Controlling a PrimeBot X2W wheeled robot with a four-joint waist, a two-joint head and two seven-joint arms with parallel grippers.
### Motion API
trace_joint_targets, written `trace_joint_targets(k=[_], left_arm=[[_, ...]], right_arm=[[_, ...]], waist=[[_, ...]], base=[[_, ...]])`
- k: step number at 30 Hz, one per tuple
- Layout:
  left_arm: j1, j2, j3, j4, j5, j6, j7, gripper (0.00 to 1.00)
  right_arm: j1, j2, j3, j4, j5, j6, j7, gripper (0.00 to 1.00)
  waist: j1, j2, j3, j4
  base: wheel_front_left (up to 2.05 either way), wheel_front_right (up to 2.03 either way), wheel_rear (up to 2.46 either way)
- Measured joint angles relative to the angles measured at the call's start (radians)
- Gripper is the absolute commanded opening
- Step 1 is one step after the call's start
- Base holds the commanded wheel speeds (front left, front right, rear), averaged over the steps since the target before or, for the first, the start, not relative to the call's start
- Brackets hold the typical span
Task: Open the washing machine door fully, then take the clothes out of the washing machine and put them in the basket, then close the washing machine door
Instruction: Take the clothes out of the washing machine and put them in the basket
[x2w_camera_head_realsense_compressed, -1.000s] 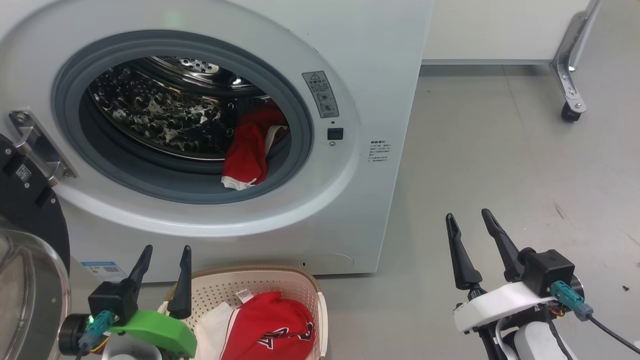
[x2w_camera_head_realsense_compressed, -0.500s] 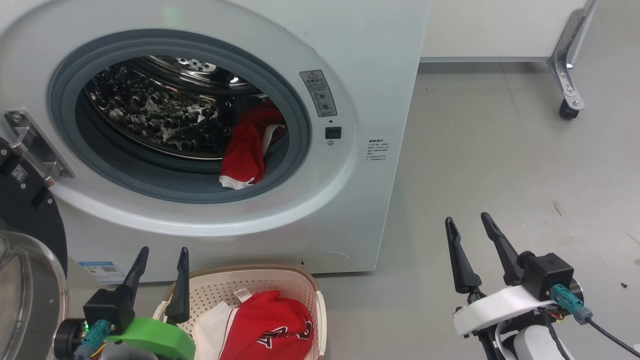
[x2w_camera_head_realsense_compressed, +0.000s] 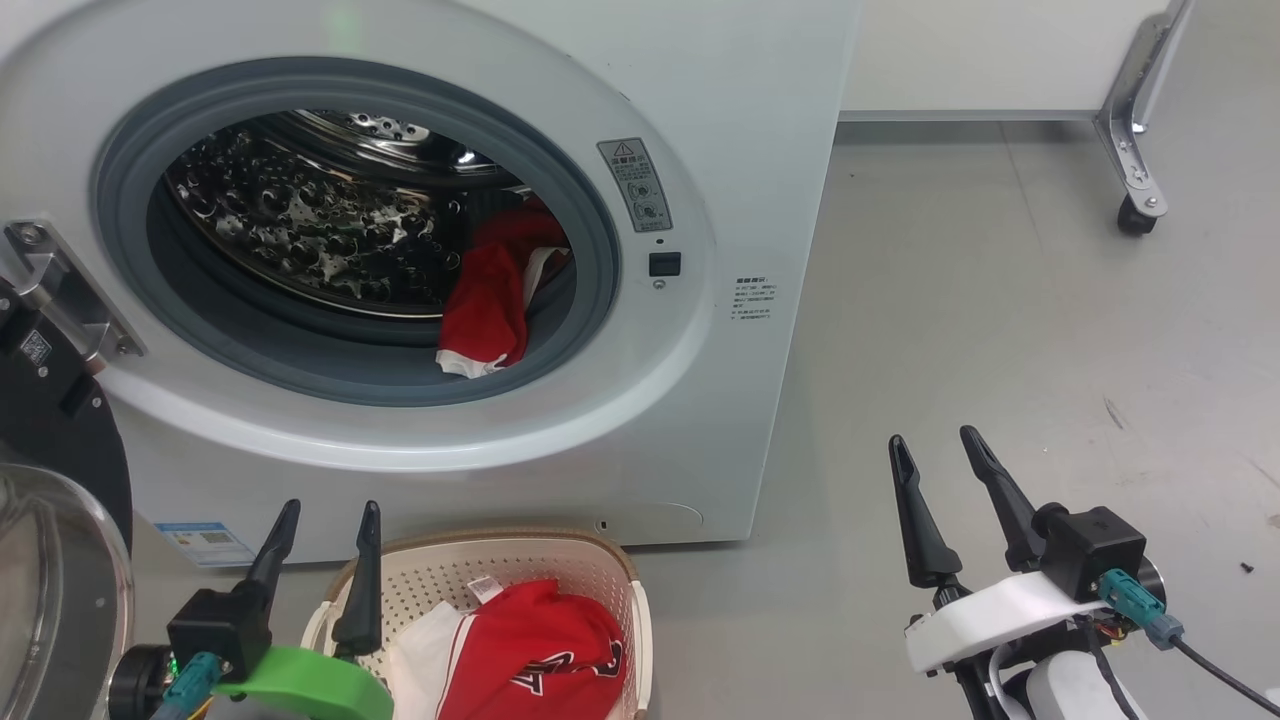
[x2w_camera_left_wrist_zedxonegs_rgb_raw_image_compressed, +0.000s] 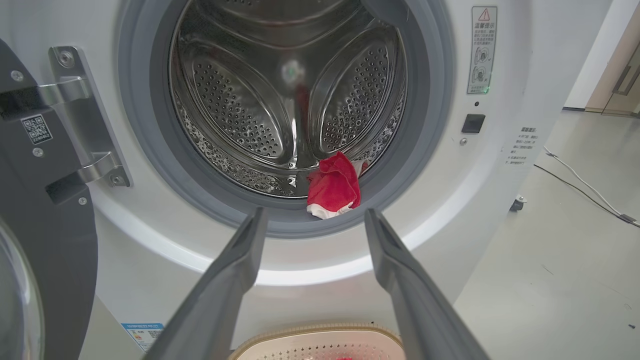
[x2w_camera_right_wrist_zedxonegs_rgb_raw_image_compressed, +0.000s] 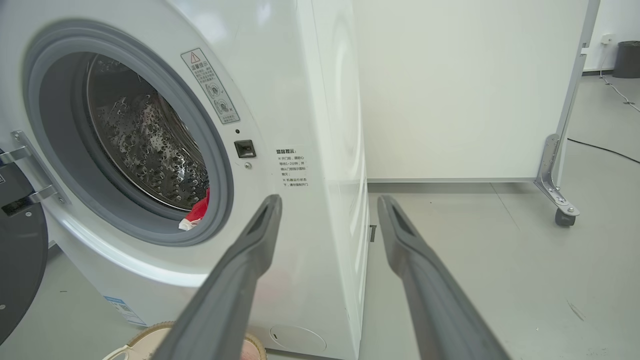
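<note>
The red clothes (x2w_camera_head_realsense_compressed: 486, 305) trail from the rubber ring into the drum (x2w_camera_head_realsense_compressed: 525, 228), so the whole heap of clothes will follow when I pull, leaving the drum empty.
The washing machine (x2w_camera_head_realsense_compressed: 760, 130) stands open, its door (x2w_camera_head_realsense_compressed: 45, 500) swung out to the left. Red clothes with white trim (x2w_camera_head_realsense_compressed: 490, 300) hang over the grey rubber ring at the drum's lower right, also seen as clothes (x2w_camera_left_wrist_zedxonegs_rgb_raw_image_compressed: 334, 186) and clothes (x2w_camera_right_wrist_zedxonegs_rgb_raw_image_compressed: 197, 212). The basket (x2w_camera_head_realsense_compressed: 590, 560) sits on the floor before the machine, with a red garment (x2w_camera_head_realsense_compressed: 545, 650) and white cloth inside. My left gripper (x2w_camera_head_realsense_compressed: 328, 515) hovers open over the basket's left rim, its tips (x2w_camera_left_wrist_zedxonegs_rgb_raw_image_compressed: 312, 215) aimed at the drum opening. My right gripper (x2w_camera_head_realsense_compressed: 935, 445) is open and empty over the floor to the right.
Grey floor (x2w_camera_head_realsense_compressed: 1000, 330) spreads right of the machine. A white panel on a metal leg with a caster (x2w_camera_head_realsense_compressed: 1138, 215) stands at the back right. The door hinge bracket (x2w_camera_head_realsense_compressed: 65, 290) juts from the machine's left side. A cable (x2w_camera_left_wrist_zedxonegs_rgb_raw_image_compressed: 580, 182) runs across the floor.
My left gripper has dropped slightly lower over the basket. The head camera has shifted a little. The right gripper holds its place.
</note>
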Motion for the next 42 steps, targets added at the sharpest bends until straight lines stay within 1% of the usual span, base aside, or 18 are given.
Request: trace_joint_targets(k=[28, 36, 42], left_arm=[[0.026, -0.003, 0.006, -0.032, 0.024, 0.0, 0.0, 1.0], [0.026, -0.001, 0.023, -0.064, 0.024, 0.0, 0.0, 1.0], [0.021, 0.021, 0.036, -0.089, 0.027, 0.0, 0.0, 1.0]], right_arm=[[0.0, 0.0, 0.006, -0.007, 0.0, 0.001, 0.0, 1.0], [-0.001, 0.0, 0.017, -0.032, 0.001, 0.001, 0.0, 1.0], [-0.004, 0.0, 0.02, -0.054, 0.001, 0.0, 0.0, 1.0]], waist=[[0.0, 0.0, 0.02, -0.002], [0.0, 0.0, 0.061, -0.012], [0.0, 0.0, 0.112, -0.028]], base=[[0.0, 0.0, 0.0], [0.0, 0.0, 0.0], [0.0, 0.0, 0.0]])
